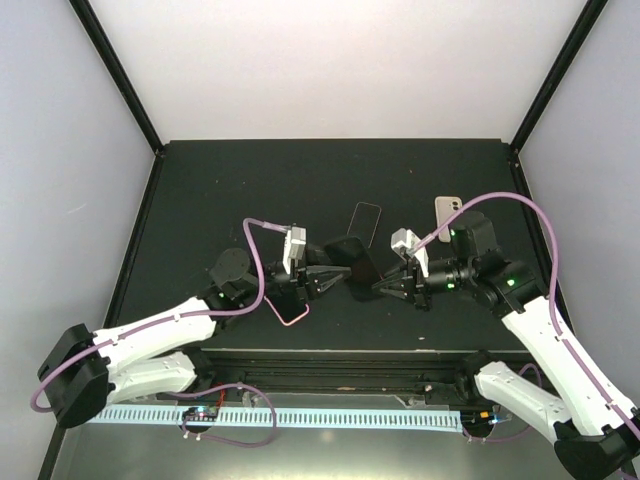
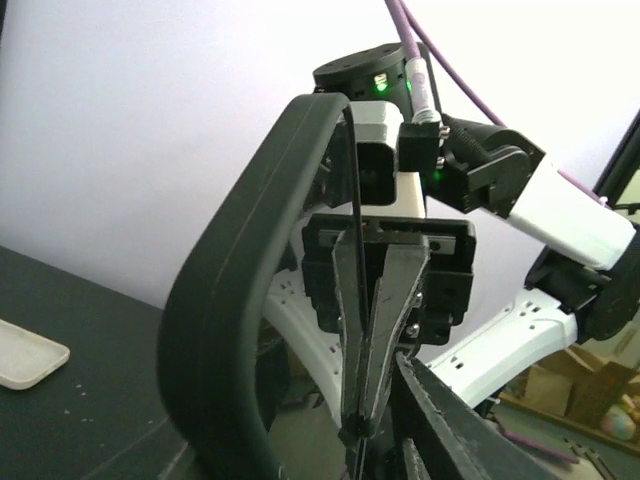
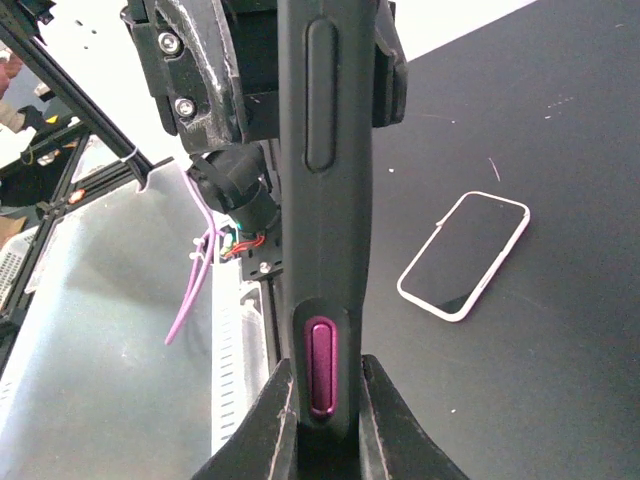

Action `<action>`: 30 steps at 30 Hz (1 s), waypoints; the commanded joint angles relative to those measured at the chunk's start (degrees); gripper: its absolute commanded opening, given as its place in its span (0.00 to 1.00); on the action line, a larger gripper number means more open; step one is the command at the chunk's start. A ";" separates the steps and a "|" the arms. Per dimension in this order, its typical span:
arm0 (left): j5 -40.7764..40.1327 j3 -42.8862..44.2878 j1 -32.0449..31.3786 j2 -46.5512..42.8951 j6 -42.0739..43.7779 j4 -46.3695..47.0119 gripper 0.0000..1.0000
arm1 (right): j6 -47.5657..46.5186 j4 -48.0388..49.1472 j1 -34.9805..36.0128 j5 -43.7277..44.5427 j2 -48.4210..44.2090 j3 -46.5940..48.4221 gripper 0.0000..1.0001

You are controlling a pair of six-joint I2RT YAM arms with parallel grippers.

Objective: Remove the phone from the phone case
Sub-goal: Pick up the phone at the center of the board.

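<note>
My right gripper should open while my left gripper turns the phone's screen [image 1: 360,264] up, because it is pinching both sides of the case by the magenta button [image 3: 322,367], holding phone and case together.
A black phone case [image 1: 355,263] with a magenta side button [image 3: 322,368] hangs above the middle of the table between both arms. The phone cannot be told apart from the dark case. My right gripper [image 1: 383,288] is shut on the case's near end [image 3: 325,200], its fingers [image 3: 283,400] pressing both sides by the button. From the opposite side my left gripper [image 1: 327,280] clamps the far end, a finger on either face. In the left wrist view the case's thick rim [image 2: 225,300] curves past on the left, and only one left finger [image 2: 460,425] shows.
A white-rimmed phone [image 1: 290,311] [image 3: 465,255] lies flat on the black table near the left arm. A clear case [image 1: 366,221] and a beige case [image 1: 447,212] [image 2: 25,355] lie farther back. Black frame posts stand at the table's back corners.
</note>
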 commanded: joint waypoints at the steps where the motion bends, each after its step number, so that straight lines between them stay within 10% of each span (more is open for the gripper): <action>1: 4.12 2.88 -0.16 1.46 -0.29 6.40 0.36 | 1.01 3.13 -0.24 -4.56 -0.64 1.05 0.01; 14: 7.39 3.25 -0.16 3.16 -2.59 10.51 0.02 | 2.61 5.02 -0.24 -3.52 -1.12 -0.09 0.02; 19: 8.27 4.94 0.10 0.62 0.42 3.05 0.01 | -7.25 -2.45 -0.24 -3.34 -0.34 1.85 0.49; 30: 15.15 11.18 0.36 -2.87 4.56 -13.02 0.02 | -35.76 -24.70 -0.20 0.23 2.36 7.72 0.50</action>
